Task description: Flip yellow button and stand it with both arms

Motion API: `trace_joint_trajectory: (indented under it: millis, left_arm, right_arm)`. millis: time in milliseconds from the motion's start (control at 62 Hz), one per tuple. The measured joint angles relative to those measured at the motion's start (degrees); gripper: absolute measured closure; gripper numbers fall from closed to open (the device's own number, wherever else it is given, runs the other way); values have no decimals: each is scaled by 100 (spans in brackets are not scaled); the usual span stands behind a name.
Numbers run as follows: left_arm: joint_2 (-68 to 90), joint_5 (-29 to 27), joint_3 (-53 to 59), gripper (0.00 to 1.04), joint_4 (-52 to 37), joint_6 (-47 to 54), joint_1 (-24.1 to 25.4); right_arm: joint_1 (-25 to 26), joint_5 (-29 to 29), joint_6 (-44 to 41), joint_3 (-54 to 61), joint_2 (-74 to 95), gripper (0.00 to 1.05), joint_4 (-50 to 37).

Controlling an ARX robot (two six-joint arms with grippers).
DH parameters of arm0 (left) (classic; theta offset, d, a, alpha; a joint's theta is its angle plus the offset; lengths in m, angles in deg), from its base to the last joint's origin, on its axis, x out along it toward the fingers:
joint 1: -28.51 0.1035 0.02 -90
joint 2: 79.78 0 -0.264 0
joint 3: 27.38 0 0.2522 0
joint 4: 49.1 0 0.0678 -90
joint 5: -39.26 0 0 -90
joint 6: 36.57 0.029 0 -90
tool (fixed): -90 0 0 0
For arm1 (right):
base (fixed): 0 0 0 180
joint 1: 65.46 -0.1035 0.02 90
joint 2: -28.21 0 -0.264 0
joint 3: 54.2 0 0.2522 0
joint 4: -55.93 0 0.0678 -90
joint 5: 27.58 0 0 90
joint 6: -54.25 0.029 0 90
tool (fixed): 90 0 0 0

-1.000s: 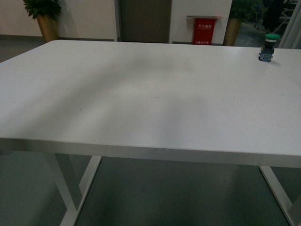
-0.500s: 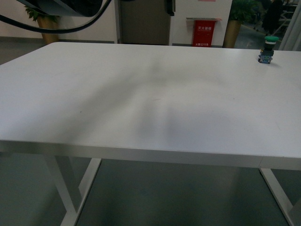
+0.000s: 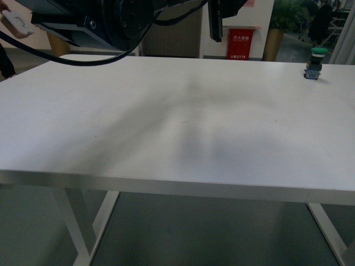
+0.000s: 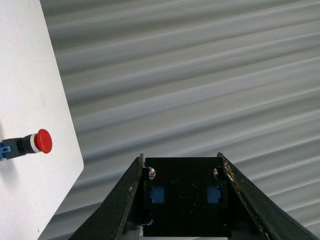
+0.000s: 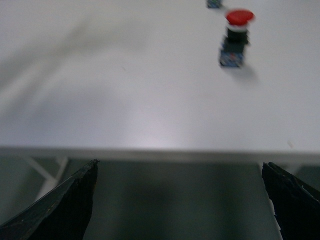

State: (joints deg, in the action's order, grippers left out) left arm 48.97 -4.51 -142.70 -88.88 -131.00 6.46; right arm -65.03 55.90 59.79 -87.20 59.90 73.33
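Observation:
My left gripper should expect the yellow button's cap to be hidden at the far end of a black block [image 4: 186, 197] with blue patches [image 4: 157, 195], as that block fills the gripper.
The yellow button is in my left gripper, its black base facing the camera. My left gripper [image 4: 180, 156] is closed on a button's black base; it hangs in front of a grey ridged curtain beyond the rounded corner of the white table [image 4: 30, 75]. My right gripper [image 5: 179, 164] is open, its dark fingers [image 5: 65, 205] spread wide in front of the table's near edge [image 5: 160, 152], with only floor between them. In the front view a black arm with cables [image 3: 111, 22] crosses the top left above the table [image 3: 177, 127].
A green-capped button [image 3: 316, 62] stands at the table's far right. A red-capped button [image 4: 30, 145] stands upright by the table corner in the left wrist view. In the right wrist view a red-capped button [image 5: 235, 42] stands upright, blurred.
A black arm with cables has come into the front view from the top left and grown larger. The table and green-capped button sit slightly lower in the picture.

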Motion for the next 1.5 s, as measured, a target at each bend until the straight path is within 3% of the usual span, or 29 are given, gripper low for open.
trace_joint_trajectory:
  millis: [113,226,323,435,613,887,1500]
  left_arm:
    - [-2,15,-4,68,136,118,-61]
    - [-2,31,-28,68,195,184,-74]
    - [-2,46,-103,68,229,260,-72]
    - [2,68,-212,68,302,308,-68]
    - [81,85,-433,68,420,365,-83]
    - [201,66,-503,68,483,400,-114]
    - [258,46,-660,68,610,444,-170]
  right_arm:
    - [422,-1290,1132,-1679,1720,7,-225]
    - [876,-2524,3469,-3346,3351,7,-870]
    - [911,-2815,5180,-3748,4070,7,-1325]
    - [723,-2868,6404,-3759,4564,7,-1764]
    - [98,-2546,7434,-3786,4874,7,-2531]
    - [-525,-1880,7676,-3995,5200,7,-2841]
    - [-763,-901,7486,-4450,5759,7,-2973]
